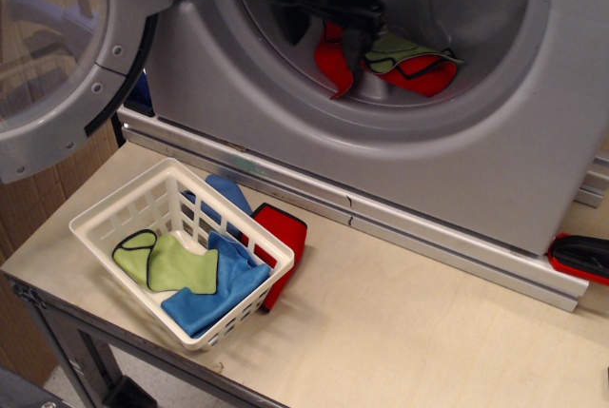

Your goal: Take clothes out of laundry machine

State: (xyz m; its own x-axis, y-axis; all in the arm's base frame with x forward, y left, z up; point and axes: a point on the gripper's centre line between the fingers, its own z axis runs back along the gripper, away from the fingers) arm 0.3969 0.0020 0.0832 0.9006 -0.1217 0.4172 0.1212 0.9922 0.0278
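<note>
The lime-green cloth (396, 48) lies partly over the red ones in a tight pile. I expect the clothes (424, 75) to come out together when I lift them.
The laundry machine (285, 132) fills the back of the view, with its round door (57, 56) swung open to the left. In the drum lie the clothes: a lime-green cloth (398, 47) on top of bright red ones (423, 75), with another red fold (333, 68) to their left. My black gripper (322, 45) is inside the drum opening, blurred by motion, just left of and above the pile. Its fingers are spread apart and hold nothing. It hides part of the red cloth behind it.
A white slatted basket (105, 227) stands on the wooden table at front left and holds a green cloth (176, 263) and a blue cloth (224, 284). A red cloth (284, 242) lies on the table at its right side. A red-and-black object (580, 256) lies at the far right edge.
</note>
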